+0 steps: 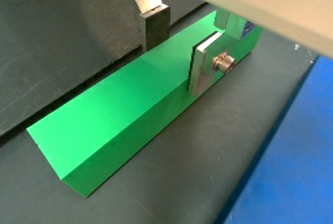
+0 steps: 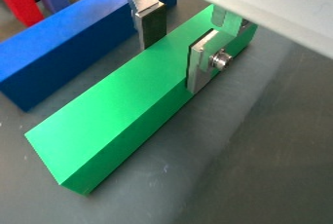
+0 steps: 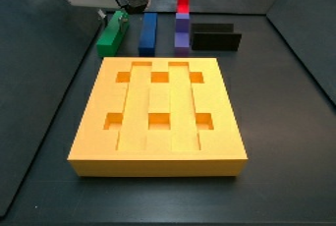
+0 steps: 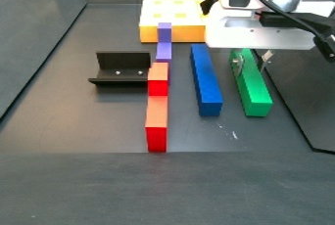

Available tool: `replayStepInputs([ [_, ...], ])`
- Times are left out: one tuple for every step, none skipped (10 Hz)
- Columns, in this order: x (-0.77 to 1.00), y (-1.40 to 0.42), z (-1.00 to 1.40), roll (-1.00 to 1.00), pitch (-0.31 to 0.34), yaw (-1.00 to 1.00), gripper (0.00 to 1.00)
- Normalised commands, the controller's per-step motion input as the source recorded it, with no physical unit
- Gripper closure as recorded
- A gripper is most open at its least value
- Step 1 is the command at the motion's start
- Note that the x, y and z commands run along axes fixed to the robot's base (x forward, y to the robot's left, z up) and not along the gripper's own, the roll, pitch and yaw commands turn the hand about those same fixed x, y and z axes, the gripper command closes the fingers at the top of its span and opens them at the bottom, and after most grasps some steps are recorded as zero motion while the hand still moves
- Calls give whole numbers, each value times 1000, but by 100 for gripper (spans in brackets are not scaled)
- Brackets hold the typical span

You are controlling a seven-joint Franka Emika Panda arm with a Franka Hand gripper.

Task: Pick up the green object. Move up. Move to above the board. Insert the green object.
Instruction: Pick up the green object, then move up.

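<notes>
I expect the green object (image 3: 113,34) to fit lengthwise along a long groove (image 3: 136,110) when I insert it, because the groove runs down the board across the square holes.
The green object (image 1: 117,121) is a long green bar lying flat on the dark floor; it also shows in a wrist view (image 2: 117,121) and in both side views (image 3: 110,35) (image 4: 253,87). My gripper (image 1: 180,57) (image 2: 178,57) is lowered over the bar's far half, with one finger on each long side. The jaws are closed on the bar, and both fingers touch it. In the side views the gripper (image 3: 116,12) (image 4: 256,61) sits right over the bar. The board (image 3: 155,102) (image 4: 164,9) is an orange-yellow slab with six square holes, lying apart from the bar.
A blue bar (image 2: 65,48) (image 3: 148,31) (image 4: 205,77) lies parallel and close beside the green bar. Beyond it lie purple and red pieces (image 4: 156,102). The black fixture (image 3: 217,38) (image 4: 124,67) stands past those.
</notes>
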Motion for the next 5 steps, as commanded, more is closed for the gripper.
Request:
replayStepInputs([
  [0,0,0,0,0,0,100],
  [0,0,0,0,0,0,100],
  [0,0,833,0,0,0,100],
  [-13,-13,850,-3,-5,-54,100],
  [-70,-15,722,3,38,-59,100],
])
